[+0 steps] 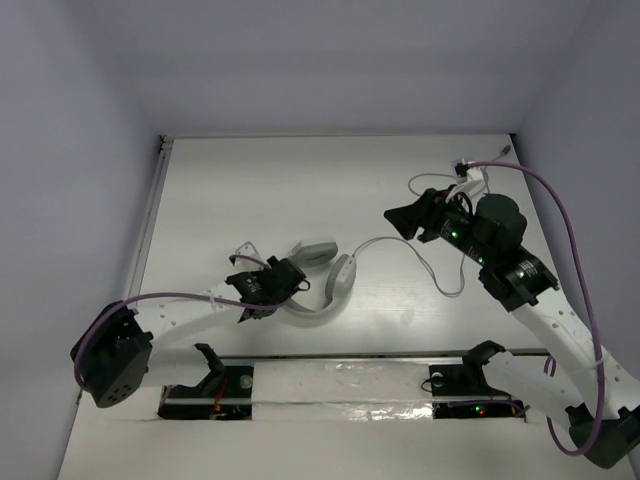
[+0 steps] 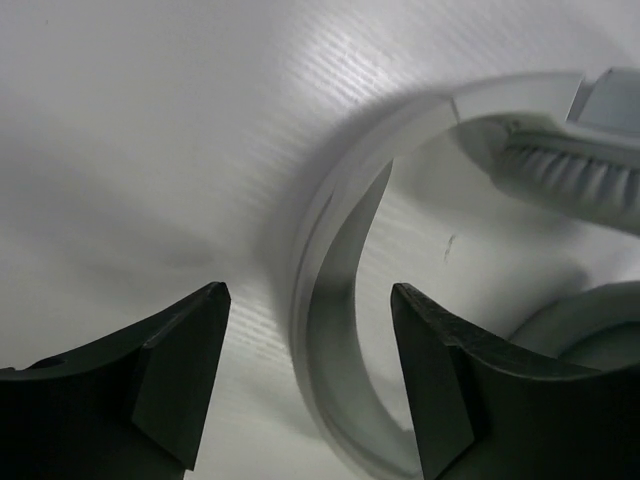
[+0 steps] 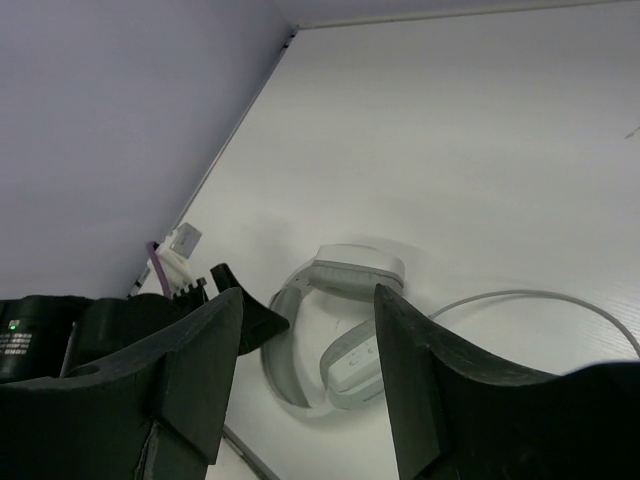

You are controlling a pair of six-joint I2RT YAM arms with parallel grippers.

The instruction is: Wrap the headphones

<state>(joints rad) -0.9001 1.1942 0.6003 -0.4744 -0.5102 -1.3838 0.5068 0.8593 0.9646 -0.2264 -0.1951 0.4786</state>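
Note:
The headband sits just at my left gripper's open finger ends, so next I reach farther around the headband's curved side before closing and lifting the headphones.
The white headphones lie flat on the table, left of centre, with the headband curving toward the near edge and both ear cups side by side. Their thin white cord trails right and loops toward the back right. My left gripper is low at the headband's left side. In the left wrist view it stands open, and the headband passes between the fingers without touching them. My right gripper hangs open above the cord, holding nothing. It looks down on the headphones.
Purple arm cables arc along the right side and over the left arm. A small dark connector lies at the back right corner. Two black brackets sit on the near-edge strip. Walls enclose the table on three sides.

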